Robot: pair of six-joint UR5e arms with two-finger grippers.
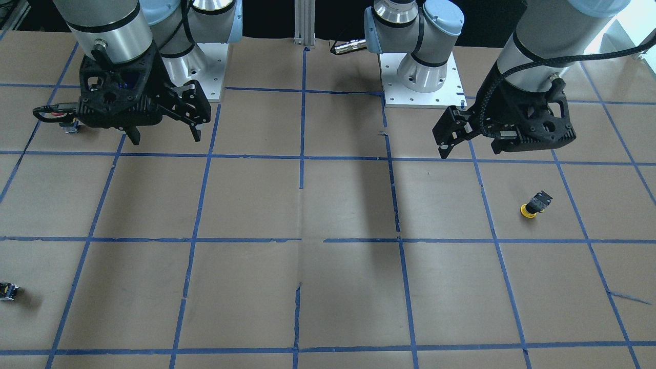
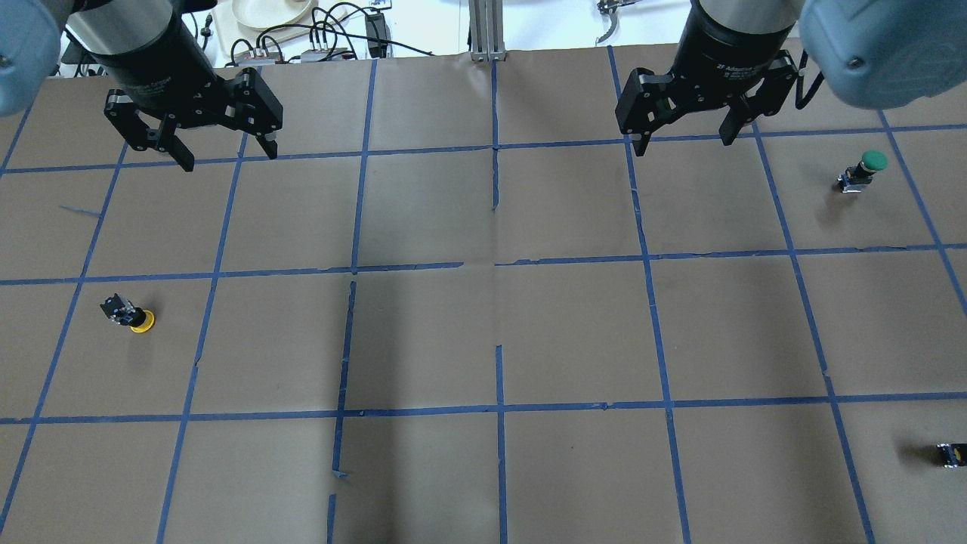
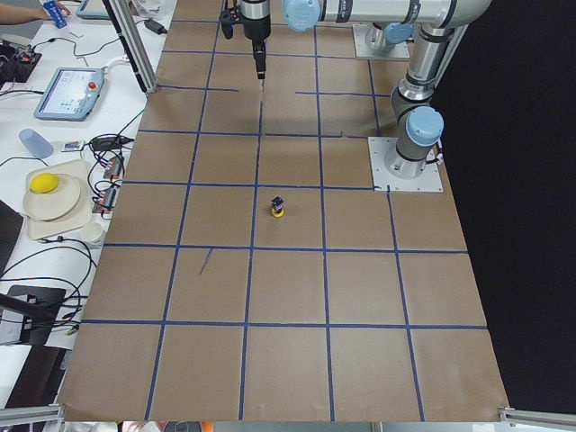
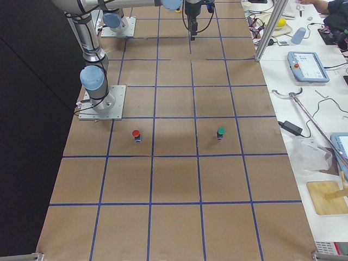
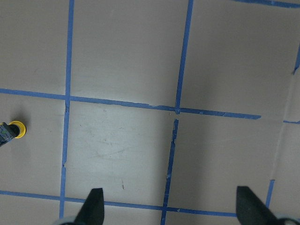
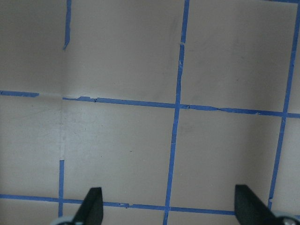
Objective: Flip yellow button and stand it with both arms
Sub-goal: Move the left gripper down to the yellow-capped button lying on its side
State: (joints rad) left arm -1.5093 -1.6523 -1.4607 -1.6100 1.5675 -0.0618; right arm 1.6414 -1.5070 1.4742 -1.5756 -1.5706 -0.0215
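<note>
I expect the yellow cap point(image 1: 527, 211) to come along, sticking out, when I lift the black body, because a neck point(image 1: 532, 208) joins the two.
The yellow button point(image 1: 534, 204) stands upside down on the brown paper, its yellow cap at the bottom and its black body on top. It also shows in the overhead view point(image 2: 130, 315), the exterior left view point(image 3: 278, 207) and at the left edge of the left wrist view point(image 5: 11, 131). My left gripper point(image 2: 227, 155) is open and empty, raised above the table, well apart from the button; it also shows in the front-facing view point(image 1: 469, 151). My right gripper point(image 2: 684, 143) is open and empty, raised on the other side point(image 1: 165, 139).
A green-capped button point(image 2: 861, 172) stands on the robot's right side, and a red-capped button point(image 4: 136, 134) stands nearer the right arm's base. A tiny dark part point(image 2: 950, 453) lies near the right edge. Blue tape lines grid the paper. Cluttered side tables line the long side opposite the arm bases.
</note>
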